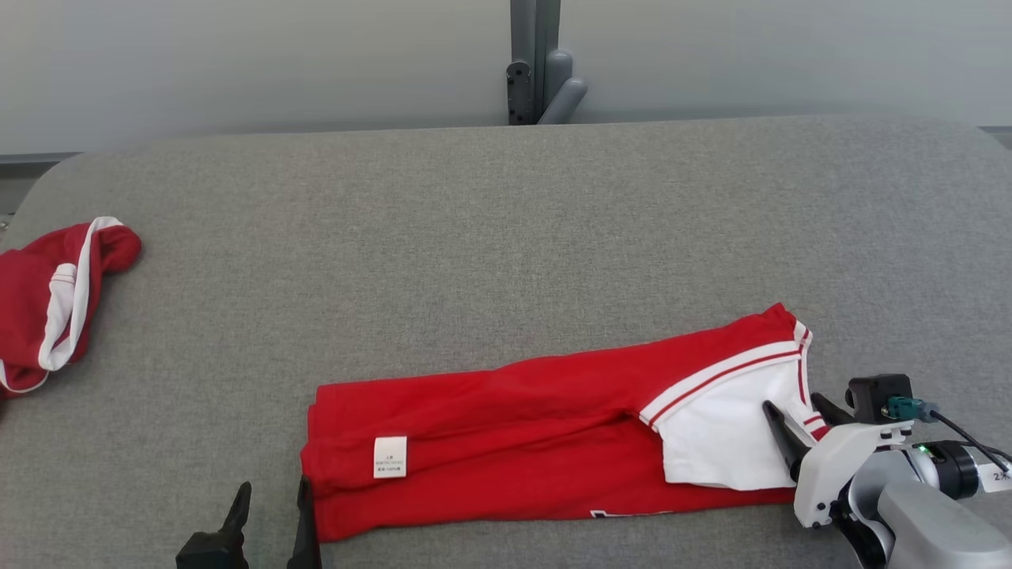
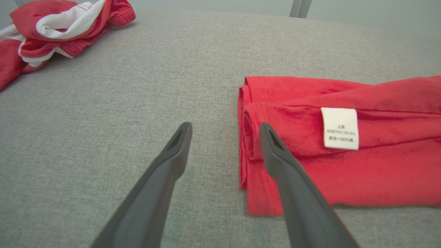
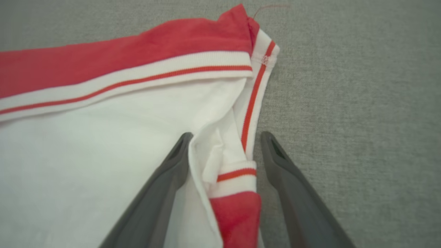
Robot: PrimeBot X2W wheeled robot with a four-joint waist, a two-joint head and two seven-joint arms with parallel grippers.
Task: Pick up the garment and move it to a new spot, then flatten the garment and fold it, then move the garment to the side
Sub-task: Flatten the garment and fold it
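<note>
Black and white print (image 1: 626, 514) shows a little at the garment's near edge (image 1: 550, 441), so the garment will reveal big hidden letters when I fold it.
The garment (image 1: 514, 427) is a red shirt with white panel and striped trim, lying folded into a long strip across the near part of the grey table (image 1: 474, 237). A white label (image 1: 390, 457) sits near its left end. My left gripper (image 1: 274, 494) stands open at that left hem; in the left wrist view (image 2: 224, 129) one finger is over the hem edge of the garment (image 2: 344, 172) and the other over bare table. My right gripper (image 1: 793, 403) is open at the right end, and its fingers straddle the striped trim edge of the garment (image 3: 103, 137) in the right wrist view (image 3: 226, 137).
A second red and white garment (image 1: 47, 300) lies crumpled at the table's far left edge, also in the left wrist view (image 2: 62, 27). A grey post (image 1: 538, 71) stands behind the table's back edge. Bare grey cloth spreads beyond the folded strip.
</note>
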